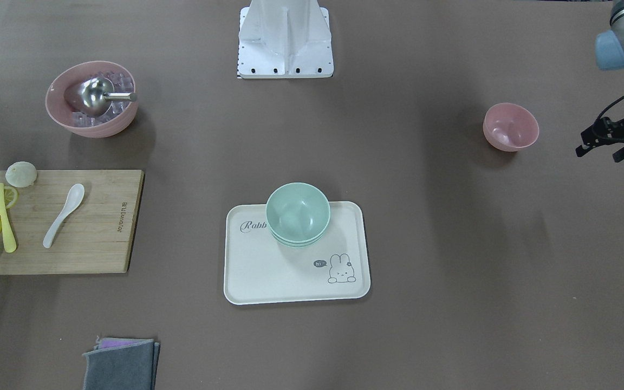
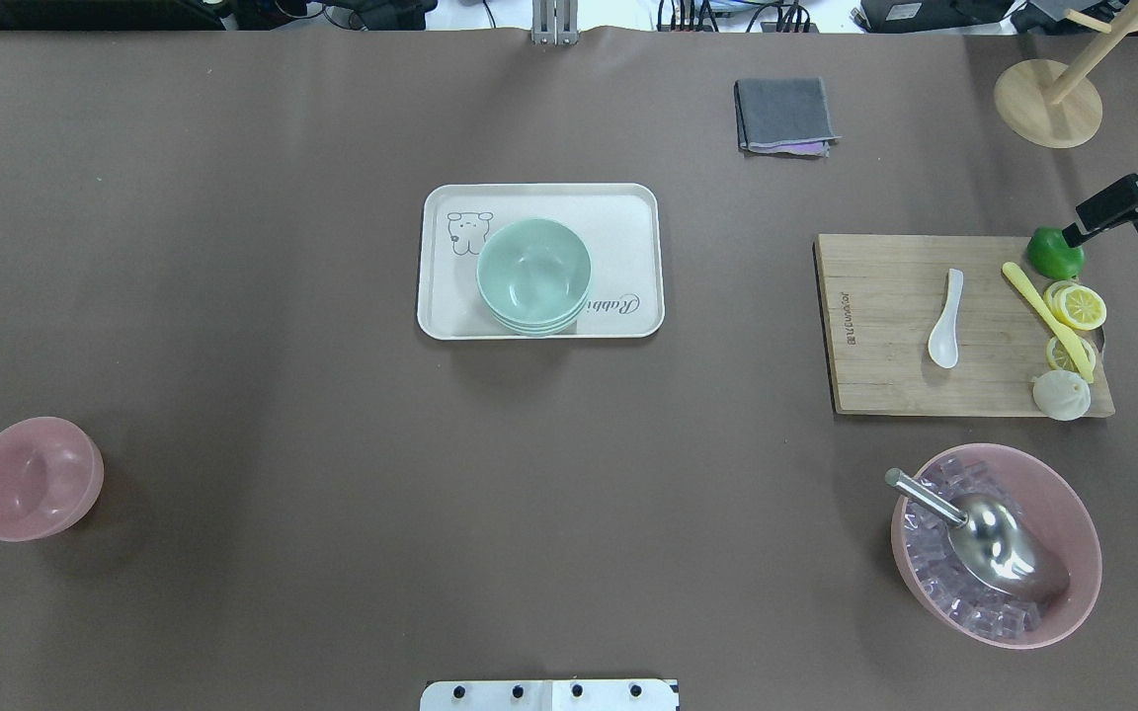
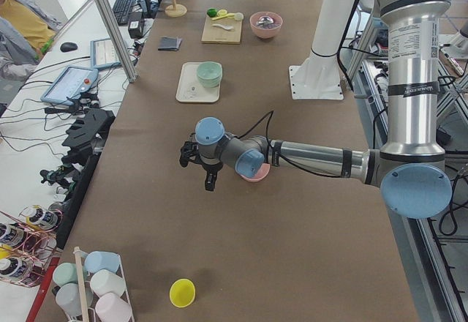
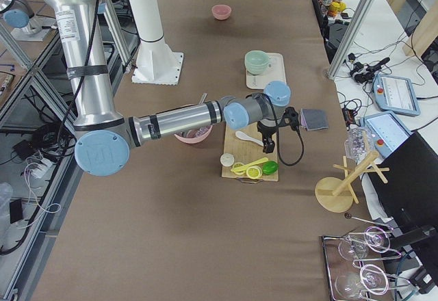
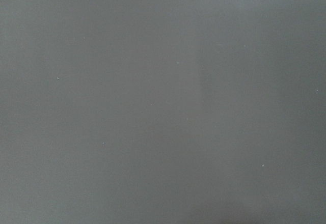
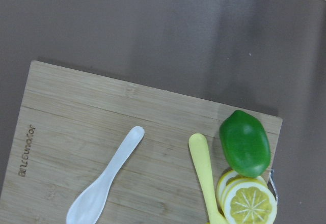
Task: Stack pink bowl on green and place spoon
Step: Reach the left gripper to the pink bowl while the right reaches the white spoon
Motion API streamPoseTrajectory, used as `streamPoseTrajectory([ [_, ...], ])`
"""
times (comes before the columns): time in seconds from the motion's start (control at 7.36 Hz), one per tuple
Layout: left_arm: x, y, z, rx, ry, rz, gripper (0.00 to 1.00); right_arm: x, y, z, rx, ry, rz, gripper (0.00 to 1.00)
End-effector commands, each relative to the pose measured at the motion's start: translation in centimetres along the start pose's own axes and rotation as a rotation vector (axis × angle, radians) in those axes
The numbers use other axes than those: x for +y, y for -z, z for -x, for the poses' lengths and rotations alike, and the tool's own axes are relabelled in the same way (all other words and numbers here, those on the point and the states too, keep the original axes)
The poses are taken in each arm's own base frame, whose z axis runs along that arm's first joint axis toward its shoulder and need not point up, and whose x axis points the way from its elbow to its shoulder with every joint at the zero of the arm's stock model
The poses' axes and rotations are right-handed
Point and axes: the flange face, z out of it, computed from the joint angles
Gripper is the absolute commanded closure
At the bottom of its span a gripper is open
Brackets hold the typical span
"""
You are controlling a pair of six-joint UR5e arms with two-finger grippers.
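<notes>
The small pink bowl (image 1: 511, 127) will settle inside with its rim just above when the robot lowers it, because the green bowls nest with rims close together (image 1: 298, 242).
A small empty pink bowl (image 1: 511, 127) stands on the table on my left side; it also shows in the overhead view (image 2: 34, 478). A stack of green bowls (image 1: 297, 213) sits on a cream tray (image 1: 290, 281) in the middle. A white spoon (image 1: 63, 215) lies on a wooden cutting board (image 1: 101, 244) on my right side, and also shows in the right wrist view (image 6: 104, 183). My left gripper (image 1: 599, 153) hovers open and empty beside the pink bowl, toward the table's end. My right gripper (image 2: 1117, 222) hovers open and empty over the board's far corner by a lime (image 2: 1055, 254).
On the board lie lemon slices (image 2: 1083, 306), a yellow knife (image 2: 1043, 306) and a pale round piece (image 2: 1061, 395). A large pink bowl (image 2: 1073, 494) holds ice cubes and a metal scoop (image 2: 1009, 543). A folded grey cloth (image 2: 784, 116) and a wooden stand (image 2: 1048, 104) sit at the far side.
</notes>
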Motion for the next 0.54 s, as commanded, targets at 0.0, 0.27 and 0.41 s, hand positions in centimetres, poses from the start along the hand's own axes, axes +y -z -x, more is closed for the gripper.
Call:
streamPoseTrajectory([
  [0.0, 2.1, -3.4, -3.1, -0.004, -0.067, 0.064, 0.08, -0.1, -1.6, 3.0, -0.01, 0.017, 0.025, 0.0],
  [0.27, 4.4, -7.1, -5.7, 0.008, -0.129, 0.155, 0.12, -0.8, -3.0, 6.0, -0.006, 0.018, 0.037, 0.0],
  [0.41, 4.9, -7.8, -6.0, 0.009, -0.139, 0.169, 0.24, -1.0, -3.4, 6.8, 0.001, 0.018, 0.039, 0.0],
])
